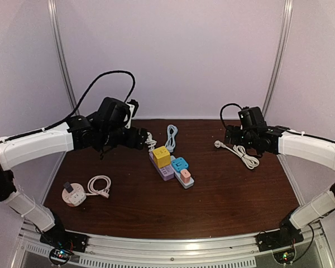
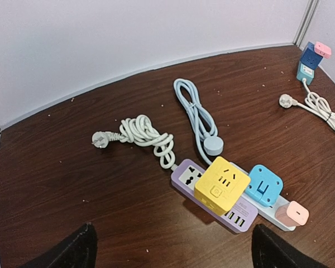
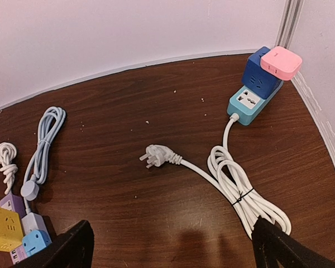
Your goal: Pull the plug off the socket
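My right gripper should go on going to the white strip's end until its fingers are on both sides of the pink plug, because the plug stands clear of the blue cube.
A yellow cube plug sits plugged into a purple power strip in the middle of the table; both show in the top view. Beside it a blue cube and a pink plug sit on a white strip. My left gripper is open and empty, above and short of the purple strip. My right gripper is open and empty over a white cord. A teal strip carries a dark blue cube and a pink cube in the far right corner.
A coiled white cable and a light-blue cable lie behind the strips. A loose white plug lies on the table. A pink round socket with a white cord lies front left. Walls close the back and sides.
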`<state>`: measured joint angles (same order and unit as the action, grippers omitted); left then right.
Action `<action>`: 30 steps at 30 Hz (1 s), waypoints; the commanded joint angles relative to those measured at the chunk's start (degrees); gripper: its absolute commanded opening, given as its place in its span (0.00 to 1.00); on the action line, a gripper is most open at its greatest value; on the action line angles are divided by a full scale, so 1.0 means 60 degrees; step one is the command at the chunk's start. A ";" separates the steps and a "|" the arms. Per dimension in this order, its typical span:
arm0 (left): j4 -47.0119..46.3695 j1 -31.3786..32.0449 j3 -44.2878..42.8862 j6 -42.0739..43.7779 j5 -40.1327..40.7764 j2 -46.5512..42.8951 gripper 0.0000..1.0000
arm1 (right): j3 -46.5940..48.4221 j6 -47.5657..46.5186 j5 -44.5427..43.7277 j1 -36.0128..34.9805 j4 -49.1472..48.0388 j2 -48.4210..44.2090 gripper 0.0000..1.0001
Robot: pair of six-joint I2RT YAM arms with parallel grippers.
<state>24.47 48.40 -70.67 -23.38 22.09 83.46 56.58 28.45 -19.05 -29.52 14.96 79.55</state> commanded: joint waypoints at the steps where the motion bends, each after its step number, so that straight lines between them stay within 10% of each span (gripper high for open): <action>1: -0.0310 -0.0096 -0.0242 -0.0534 0.0392 0.0026 0.98 | 0.0178 -0.0367 0.0545 0.0025 0.0387 -0.0442 1.00; 30: -0.0559 -0.1061 0.1184 -0.1449 -0.1932 -0.0187 0.98 | 0.2678 -0.0240 0.1562 -0.3700 0.1921 0.2980 0.84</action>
<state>24.01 42.65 -64.14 -30.74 12.40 81.95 68.82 26.50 -7.77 -49.54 21.91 95.48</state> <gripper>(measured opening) 0.977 0.857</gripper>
